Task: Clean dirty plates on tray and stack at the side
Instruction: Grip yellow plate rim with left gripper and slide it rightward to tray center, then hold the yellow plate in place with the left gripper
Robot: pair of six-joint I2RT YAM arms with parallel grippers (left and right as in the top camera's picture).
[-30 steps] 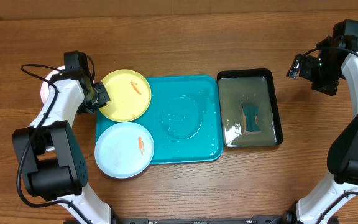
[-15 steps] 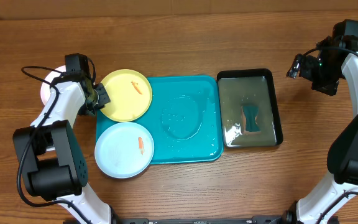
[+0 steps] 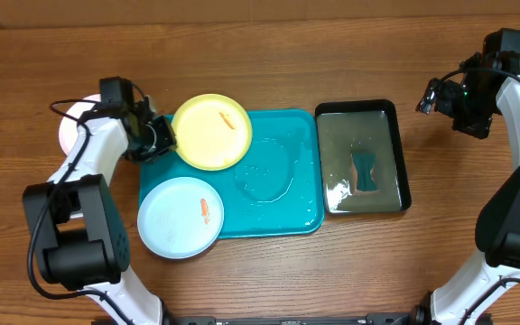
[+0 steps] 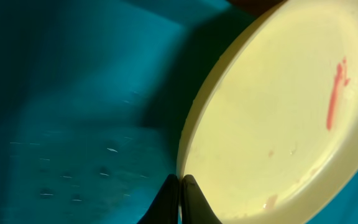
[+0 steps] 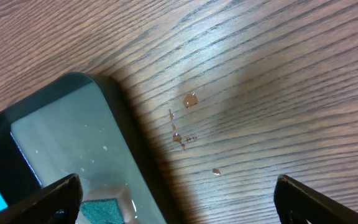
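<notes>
The smeared yellow-green plate (image 3: 213, 132) is at the turquoise tray's far corner, away from the sponge, so next my left gripper puts it down near the black tray for wiping.
The yellow-green plate (image 3: 211, 133) with an orange smear hangs over the far left corner of the turquoise tray (image 3: 278, 215). My left gripper (image 3: 163, 135) is shut on its left rim; the left wrist view shows the fingers (image 4: 180, 190) pinching the plate's edge (image 4: 278, 118) above the tray (image 4: 61, 106). A light blue plate (image 3: 180, 218) with an orange smear lies at the tray's near left corner. A white plate (image 3: 67, 132) lies on the table at the far left, mostly hidden by my left arm. My right gripper (image 3: 436, 96) is open and empty, beyond the black tray's right side.
A black tray (image 3: 401, 153) of water with a teal sponge (image 3: 365, 172) stands right of the turquoise tray; its corner shows in the right wrist view (image 5: 114, 106). Water pools on the turquoise tray's middle. Small droplets (image 5: 190, 99) dot the wooden table.
My left gripper has carried the yellow-green plate to the right, further over the turquoise tray. The right arm has not moved.
</notes>
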